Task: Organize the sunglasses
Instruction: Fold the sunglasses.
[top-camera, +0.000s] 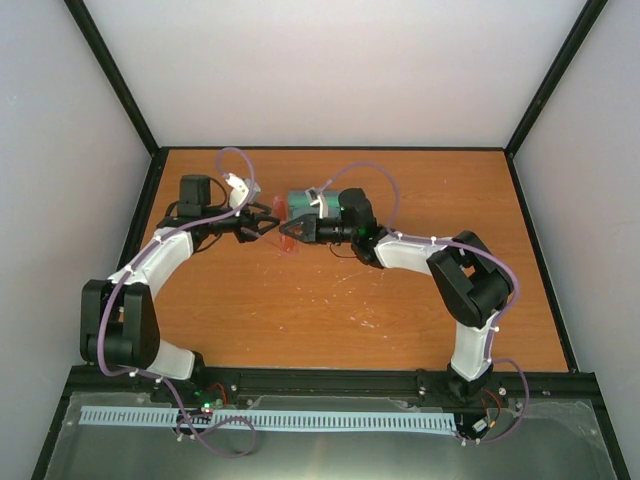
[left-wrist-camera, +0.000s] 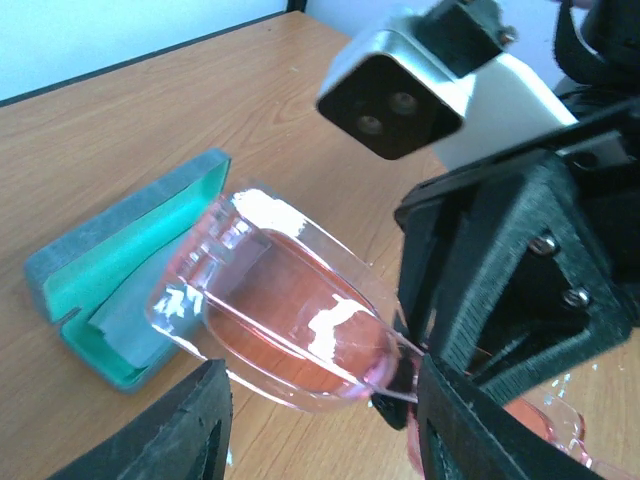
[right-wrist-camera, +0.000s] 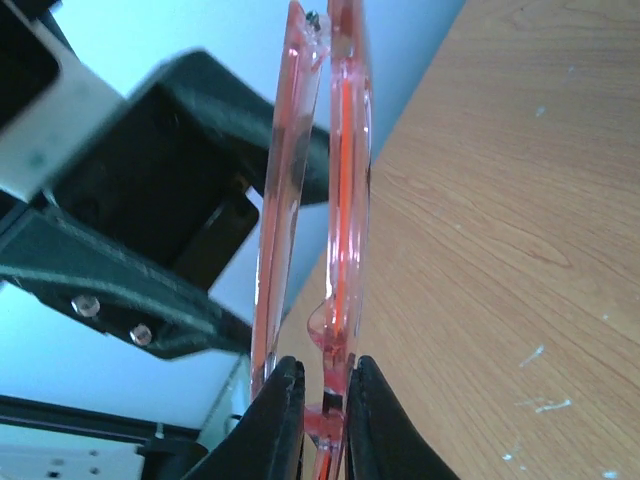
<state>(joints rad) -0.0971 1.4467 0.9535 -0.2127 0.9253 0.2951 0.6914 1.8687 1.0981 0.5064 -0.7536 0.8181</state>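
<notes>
Next, I back my right gripper off toward the case (top-camera: 302, 201) before my left gripper folds the temple, since the open temple sticks out past my left gripper's fingers.
The sunglasses (top-camera: 289, 243) have a clear pink-red frame and are held in the air at the middle back of the table. My right gripper (top-camera: 298, 232) is shut on their bridge, seen edge-on in the right wrist view (right-wrist-camera: 340, 200) between its pads (right-wrist-camera: 285, 420). My left gripper (top-camera: 266, 222) faces it from the left, open. In the left wrist view its jaws stand wide on either side of one lens of the sunglasses (left-wrist-camera: 290, 310) without closing on it. The grey-blue case (left-wrist-camera: 110, 235) lies open on the table behind them.
The case (top-camera: 302, 201) with green lining lies just beyond both grippers, with a light-blue cloth (left-wrist-camera: 125, 320) inside it. The wooden table (top-camera: 330, 310) is bounded by black frame posts and white walls. The right arm's wrist camera (left-wrist-camera: 400, 90) is close in front of the left gripper.
</notes>
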